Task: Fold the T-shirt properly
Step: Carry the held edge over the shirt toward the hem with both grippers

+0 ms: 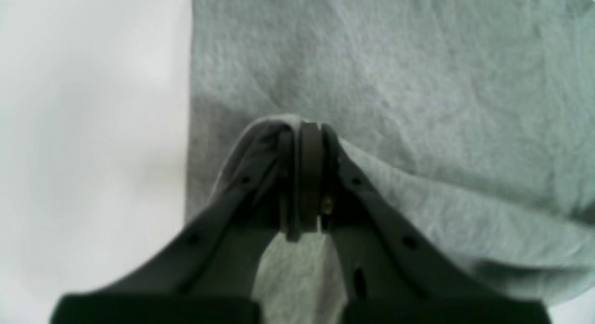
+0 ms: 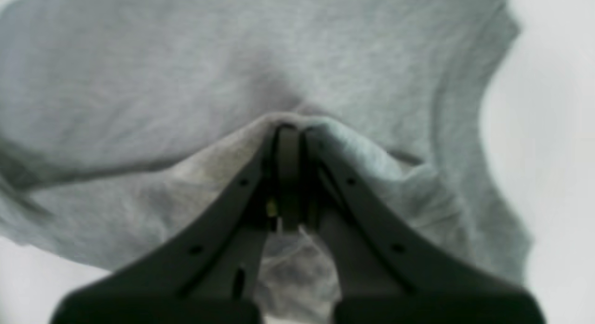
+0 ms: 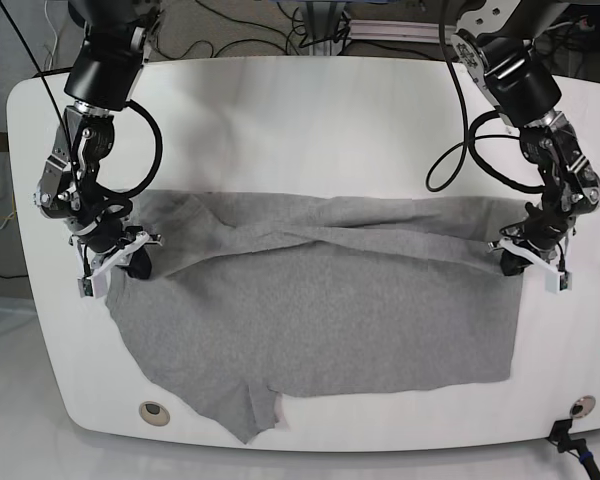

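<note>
I should keep lowering the band's end with my right gripper until the band lies flat, then let go, as the folded band (image 3: 380, 241) reaches straight across the T-shirt's body (image 3: 170, 290).
A grey T-shirt (image 3: 320, 310) lies spread across the white table (image 3: 280, 120), its far part folded toward the near part in a raised band. My left gripper (image 3: 520, 258) pinches the shirt's edge on the base view's right; in the left wrist view the left gripper (image 1: 304, 138) is shut on a fold of T-shirt (image 1: 395, 82) cloth. My right gripper (image 3: 130, 258) holds the opposite edge on the base view's left; in the right wrist view the right gripper (image 2: 288, 131) is shut on bunched T-shirt (image 2: 186, 82) fabric near a sleeve.
Round holes sit in the table's near corners at the left (image 3: 154, 409) and right (image 3: 581, 405). Cables (image 3: 280, 30) run behind the far edge. A sleeve (image 3: 255, 405) hangs toward the table's near edge.
</note>
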Tool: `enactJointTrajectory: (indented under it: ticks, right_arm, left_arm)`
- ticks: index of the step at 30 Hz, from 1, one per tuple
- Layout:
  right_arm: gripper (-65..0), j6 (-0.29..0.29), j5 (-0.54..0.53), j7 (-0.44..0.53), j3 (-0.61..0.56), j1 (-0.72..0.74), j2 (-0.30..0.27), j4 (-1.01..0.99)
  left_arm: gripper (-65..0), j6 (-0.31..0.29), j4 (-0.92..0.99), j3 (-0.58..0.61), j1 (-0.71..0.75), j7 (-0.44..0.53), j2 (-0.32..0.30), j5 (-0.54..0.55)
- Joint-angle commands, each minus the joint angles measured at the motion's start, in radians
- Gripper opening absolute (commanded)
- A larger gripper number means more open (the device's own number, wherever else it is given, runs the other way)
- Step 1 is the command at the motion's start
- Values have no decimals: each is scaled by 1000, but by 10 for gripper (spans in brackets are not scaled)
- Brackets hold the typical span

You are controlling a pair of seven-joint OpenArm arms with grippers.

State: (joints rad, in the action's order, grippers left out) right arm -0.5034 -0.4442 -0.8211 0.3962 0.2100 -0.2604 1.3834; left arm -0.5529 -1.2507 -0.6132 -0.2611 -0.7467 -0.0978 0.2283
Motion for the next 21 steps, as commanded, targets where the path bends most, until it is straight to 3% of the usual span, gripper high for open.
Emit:
enactJointTrajectory:
  ticks: [1, 11, 19, 21]
  right_arm:
    - [-650, -8, 26, 58, -12, 24, -1, 14]
    - [-650, -8, 106, 188, -35, 38, -1, -114]
    - [-650, -1, 158, 196, -36, 53, -1, -137]
    - [-552, -5, 215, 208, -36, 59, 3, -138]
  left_arm:
    - [-650, -3, -19, -3, -42, 26, -15, 7]
    - [-650, -3, -1, 3, -48, 69, -35, -2]
    - [-650, -3, 76, 34, -48, 118, -52, -2]
    - [-634, -3, 78, 36, -48, 118, -66, -2]
